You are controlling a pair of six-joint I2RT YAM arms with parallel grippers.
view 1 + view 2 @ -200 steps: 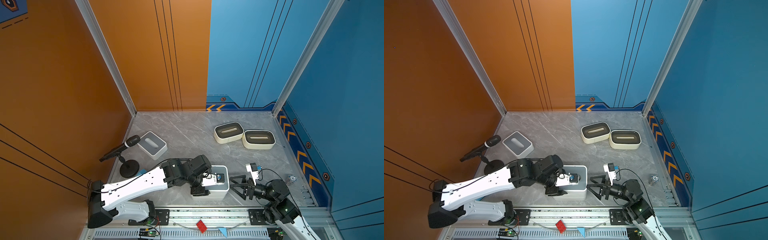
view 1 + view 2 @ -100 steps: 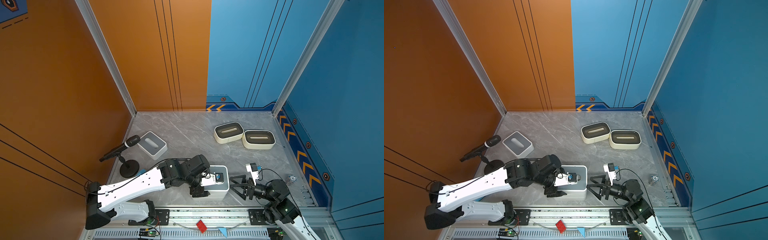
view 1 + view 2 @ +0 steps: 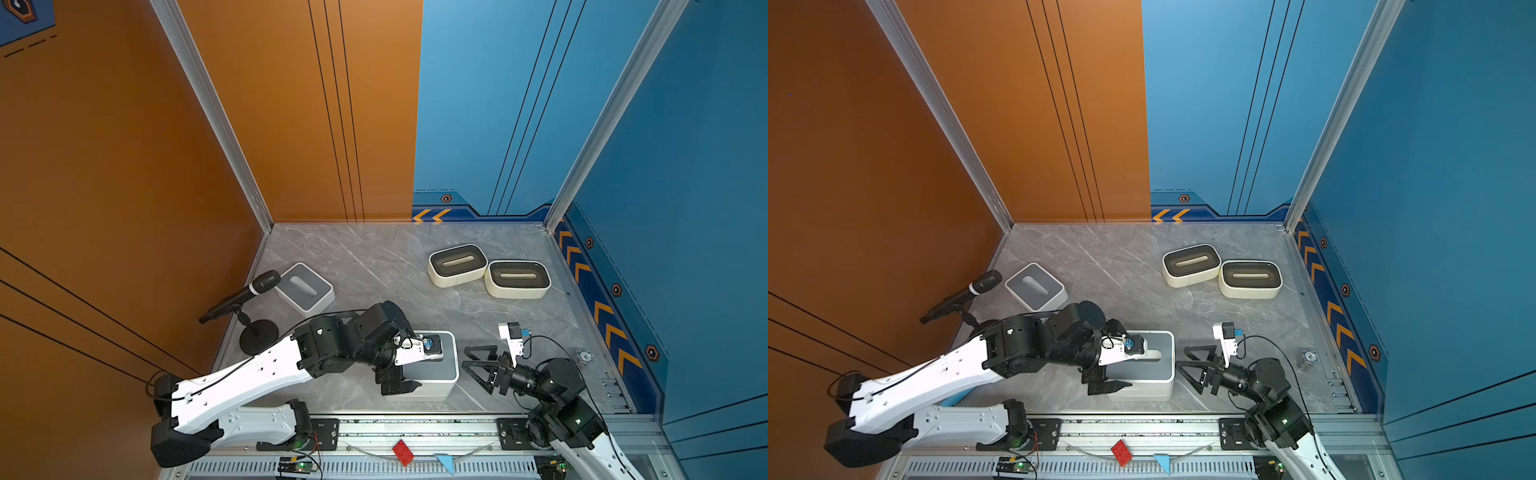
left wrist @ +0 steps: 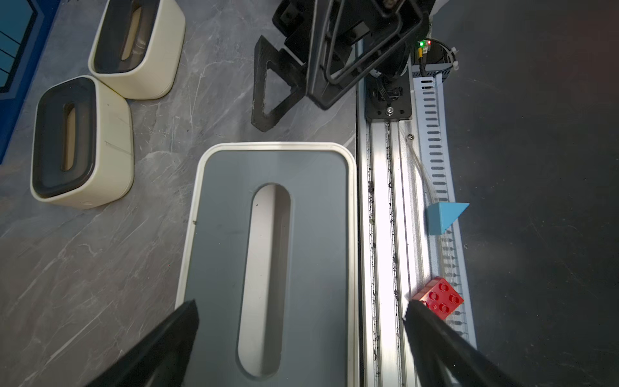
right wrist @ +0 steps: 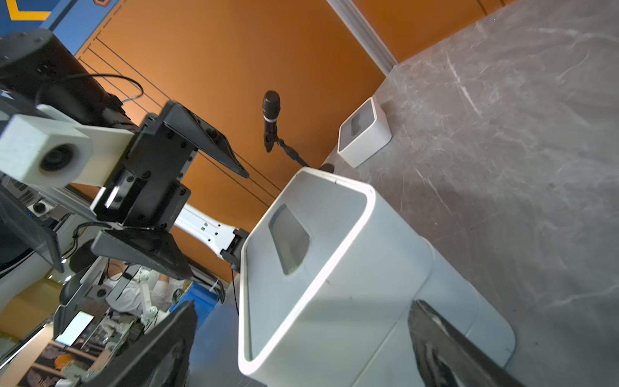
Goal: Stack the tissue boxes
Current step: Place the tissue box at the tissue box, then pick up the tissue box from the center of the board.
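Note:
The upper box [image 3: 436, 385] rests squarely on the lower box, so the robot's left gripper should keep going toward the grey-topped box [image 3: 307, 289] next to the microphone and close there.
A stack of white, grey-topped tissue boxes [image 3: 446, 370] stands near the table's front edge; the right wrist view shows one box [image 5: 335, 268] sitting on another. My left gripper [image 4: 300, 305] hovers over the stack's left end, open, its fingers on either side of the lid and clear of it. To the right of the stack my right gripper [image 3: 467, 360] is open and points at the stack's end [image 5: 303, 305]. Another grey-topped box [image 3: 305, 286] lies at the back left. Two cream boxes with dark tops [image 3: 457, 266] [image 3: 517, 279] sit side by side at the back right.
A microphone on a round stand [image 3: 249, 291] is beside the back-left box. The front rail [image 3: 415, 428] carries a red brick [image 3: 403, 452] and a blue wedge [image 3: 444, 461]. A small metal piece [image 3: 585, 356] lies near the right wall.
My left gripper has opened wide and let go of the stack's top box. The right arm has moved slightly away from the stack.

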